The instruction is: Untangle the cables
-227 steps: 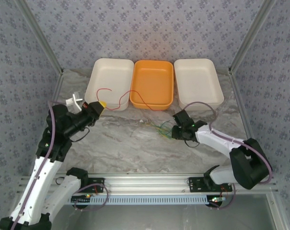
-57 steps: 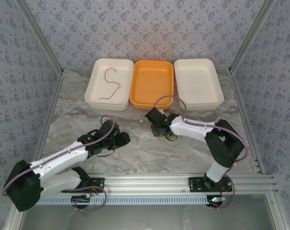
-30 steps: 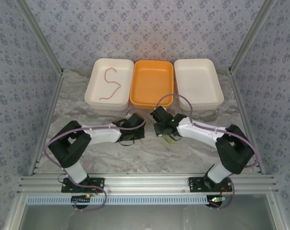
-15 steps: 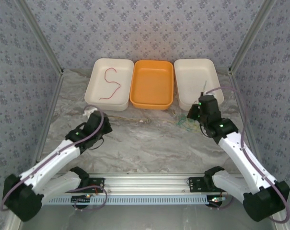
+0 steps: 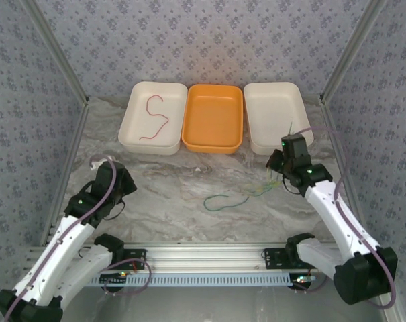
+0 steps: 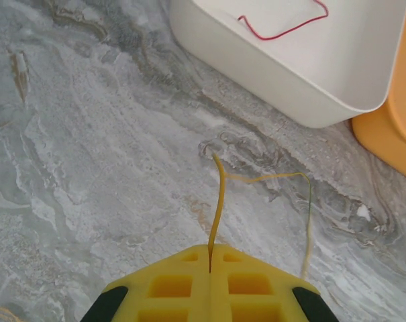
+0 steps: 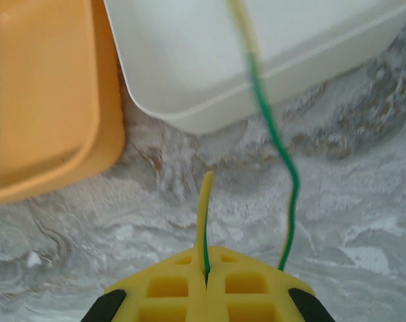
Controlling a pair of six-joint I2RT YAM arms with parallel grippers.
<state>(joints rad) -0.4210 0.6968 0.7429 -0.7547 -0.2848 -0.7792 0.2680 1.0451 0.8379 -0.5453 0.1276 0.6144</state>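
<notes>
The yellow cable (image 6: pixel 307 178) from my left gripper still goes to the green curl in the middle of the table (image 5: pixel 216 204). My right gripper should therefore grab the green cable there before my left gripper lifts.
My left gripper (image 6: pixel 211 253) is shut on a thin yellow cable (image 6: pixel 219 194) that rises from the pads and bends right over the marble. In the top view that gripper (image 5: pixel 96 162) sits at the table's left. My right gripper (image 7: pixel 205 260) is shut on a green-and-yellow striped cable (image 7: pixel 203 201); it hangs in front of the right white tray (image 5: pixel 278 117). A separate, plain green cable (image 5: pixel 223 200) curls mid-table, running towards the right gripper (image 5: pixel 286 142). A red cable (image 5: pixel 154 117) lies in the left white tray (image 5: pixel 132 131).
An orange tray (image 5: pixel 215 144) stands between the two white ones along the back. Aluminium rails frame the table, and the patterned walls close in on both sides. Purple-grey arm cables loop beside each wrist.
The left gripper has drawn back to the left with a yellow cable. The green cable now lies spread out mid-table, apart from the clump near the right gripper.
</notes>
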